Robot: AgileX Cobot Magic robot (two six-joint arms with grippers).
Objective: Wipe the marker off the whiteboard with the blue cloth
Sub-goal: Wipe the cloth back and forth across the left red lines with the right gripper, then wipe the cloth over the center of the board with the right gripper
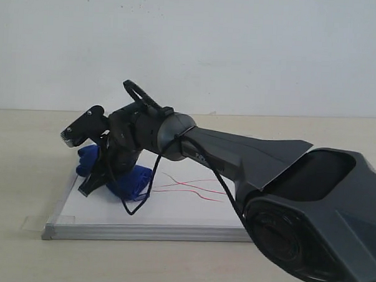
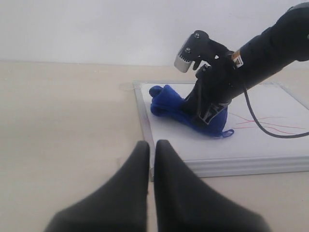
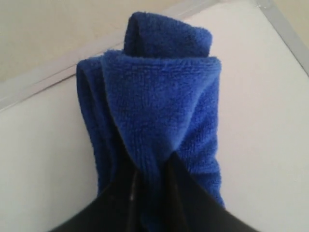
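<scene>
The blue cloth is at the whiteboard's frame (image 1: 73,173), beyond the red marker lines (image 1: 189,185), so the robot's right gripper needs to wipe the cloth back over the lines.
The whiteboard (image 1: 172,212) lies flat on the table, silver frame all round. Thin red marker lines (image 1: 195,185) cross its middle, to the right of the cloth. The blue cloth (image 1: 131,179) rests bunched on the board's left part. My right gripper (image 1: 102,175) reaches across and is shut on the blue cloth (image 3: 159,101), pinching a fold between its fingers; the same gripper (image 2: 208,108) and cloth (image 2: 176,108) show in the left wrist view. My left gripper (image 2: 150,145) hangs over the table well clear of the board, out of the exterior view (image 2: 145,145), shut on nothing.
The tan table (image 1: 25,159) surrounds the board, with a white wall behind. A black cable (image 1: 145,198) loops down from the right arm over the board. A clear tape tab (image 1: 31,223) sticks out at the board's near left corner.
</scene>
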